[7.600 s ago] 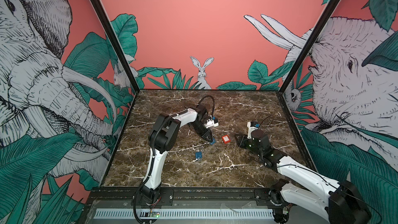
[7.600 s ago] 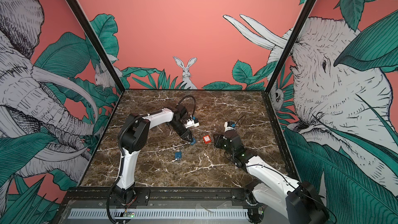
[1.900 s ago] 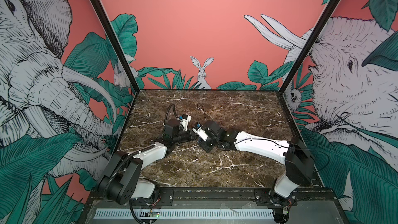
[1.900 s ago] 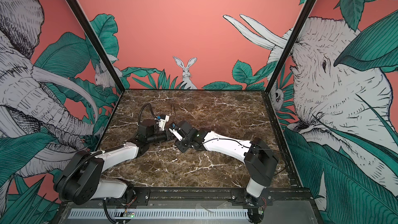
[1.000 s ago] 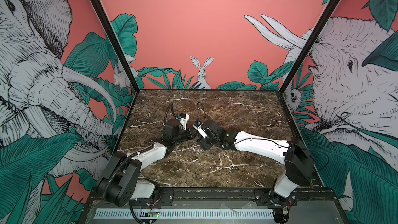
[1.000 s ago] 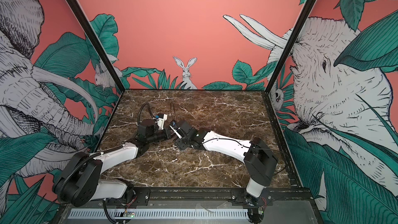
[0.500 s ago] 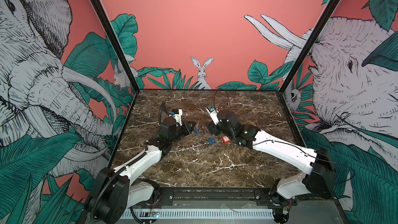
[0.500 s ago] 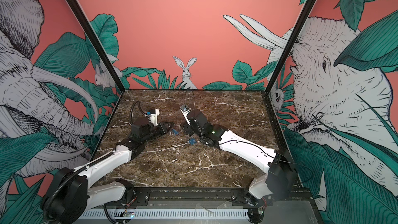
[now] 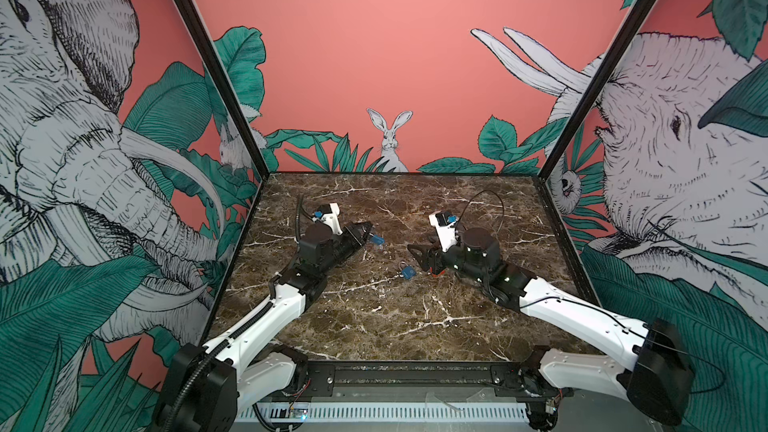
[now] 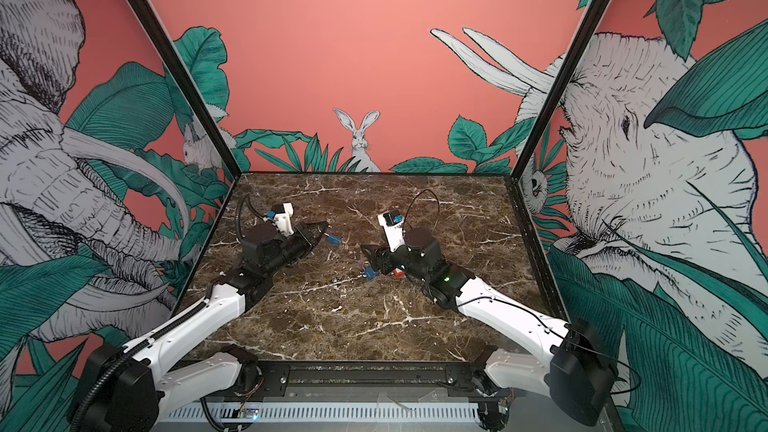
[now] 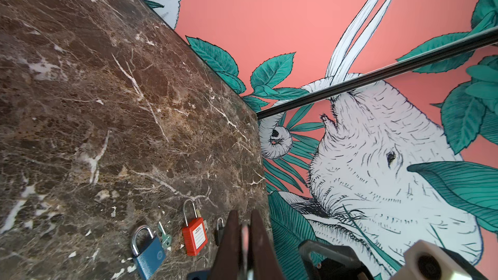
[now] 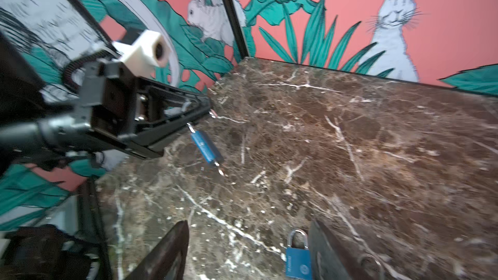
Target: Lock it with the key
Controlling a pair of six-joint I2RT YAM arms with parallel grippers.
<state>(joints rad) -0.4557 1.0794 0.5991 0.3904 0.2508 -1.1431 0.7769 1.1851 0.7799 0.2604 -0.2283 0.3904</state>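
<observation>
My right gripper should take the body (image 12: 205, 146) before my left gripper opens, since it holds the small blue padlock by its shackle (image 12: 190, 128) and its body hangs free.
My left gripper (image 9: 369, 225) is shut on the thin metal shackle of a small blue padlock (image 12: 204, 144), which hangs from its tips above the table. A key (image 12: 221, 171) sticks out of that padlock's lower end. In the left wrist view the jaws (image 11: 244, 222) pinch the shackle. My right gripper (image 12: 248, 254) is open, well above the marble. A larger blue padlock (image 12: 297, 262) lies on the table, below its fingers. Both top views show this padlock (image 9: 409, 272) just off the right gripper's tips (image 9: 417, 253).
On the marble table (image 9: 374, 326) a red padlock (image 11: 194, 235), a small black padlock (image 11: 219, 230) and a loose pale green key (image 11: 164, 235) lie beside the larger blue padlock (image 11: 147, 254). The red padlock (image 9: 434, 271) sits partly under my right gripper. Walls enclose three sides.
The two grippers, together near the middle of the table a second ago, have drawn apart. The left one keeps the small blue padlock. The right one has drawn back to the right, above the table.
</observation>
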